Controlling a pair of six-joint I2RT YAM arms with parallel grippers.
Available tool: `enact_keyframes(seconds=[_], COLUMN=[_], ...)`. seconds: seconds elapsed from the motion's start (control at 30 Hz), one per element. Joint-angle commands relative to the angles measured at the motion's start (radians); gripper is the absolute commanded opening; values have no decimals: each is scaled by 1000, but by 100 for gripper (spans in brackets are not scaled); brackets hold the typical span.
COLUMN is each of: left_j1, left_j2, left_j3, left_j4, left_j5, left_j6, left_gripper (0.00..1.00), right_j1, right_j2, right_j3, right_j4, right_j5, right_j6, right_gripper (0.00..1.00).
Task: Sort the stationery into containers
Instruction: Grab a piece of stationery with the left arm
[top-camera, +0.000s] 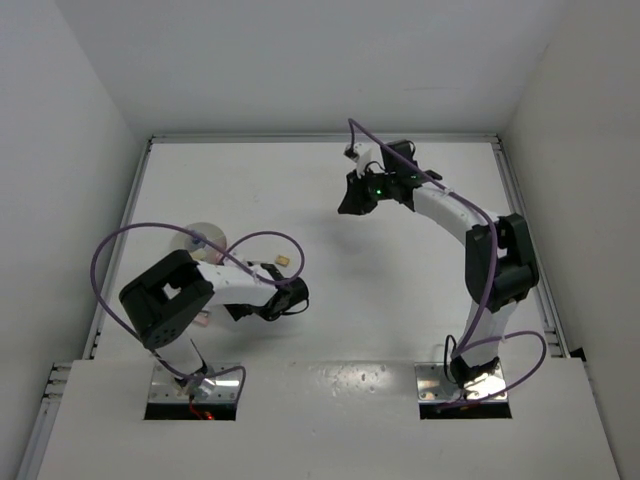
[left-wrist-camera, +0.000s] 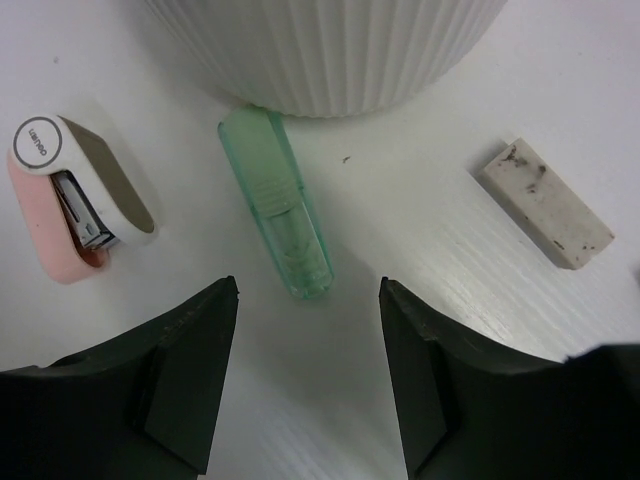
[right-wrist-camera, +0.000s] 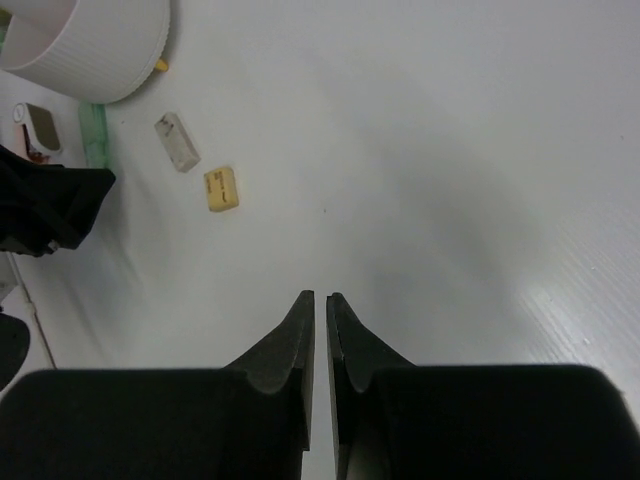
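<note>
The green marker's near end (left-wrist-camera: 310, 287) reaches too little in between my left gripper's fingers, so I need to reach farther along the marker's body (left-wrist-camera: 297, 250) before I close on the marker and lift it.
A white ribbed bowl (left-wrist-camera: 330, 50) fills the top of the left wrist view. Just in front of it lies a translucent green marker (left-wrist-camera: 277, 205), pointing toward my left gripper (left-wrist-camera: 310, 290), which is open and empty a short way from the marker's near end. A pink and white mini stapler (left-wrist-camera: 75, 195) lies to the marker's left and a smudged white eraser (left-wrist-camera: 545, 203) to its right. A tan eraser (right-wrist-camera: 221, 188) sits a little further out. My right gripper (right-wrist-camera: 320, 297) is shut on nothing, raised over bare table far from the items.
The bowl (top-camera: 205, 235) is partly covered by the left arm and its purple cable. A small yellow piece (right-wrist-camera: 160, 65) shows at the bowl's foot. Raised rails edge the table on the left and right, with white walls beyond.
</note>
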Motion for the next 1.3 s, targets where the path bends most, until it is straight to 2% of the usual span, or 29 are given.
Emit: enact_keyframes(seconds=[0.0,0.3,0.33,0.67,0.77,0.8,0.9,1.0,1.03,1.13,1.27], left_j1=[-10,21,21,21,32,32,32,32,32,32,12], left_j2=[33,45,60,109,120,129,129,120,108,97,77], left_j3=[19,-56,-56,-33,-12,-12,-12,-12,-21,-21,-31], left_j4=[-3,77,77,43,17,17,17,17,17,17,17], left_j5=[-52,-63,-63,-82,-82,-82,-72,-63,-63,-35,-12], left_j6=[-235,-281,-292,-369,-386,-386,-386,-396,-396,-406,-426], left_gripper=[64,63,58,52,45,36,24,23,26,47,48], right_j1=[-18,-57,-68,-116,-136,-136,-159,-169,-178,-189,-209], right_j2=[-2,-2,-2,-30,-30,-30,-41,-50,-50,-50,-50], right_j3=[3,3,3,-6,-6,-6,-6,-6,-6,-6,-15], right_j4=[31,31,31,40,40,49,49,58,67,77,86], right_j5=[-82,-122,-122,-176,-201,-210,-230,-251,-251,-276,-306], right_j6=[21,40,40,70,89,89,98,118,127,147,166], right_gripper=[10,10,10,11,11,11,11,11,11,11,11])
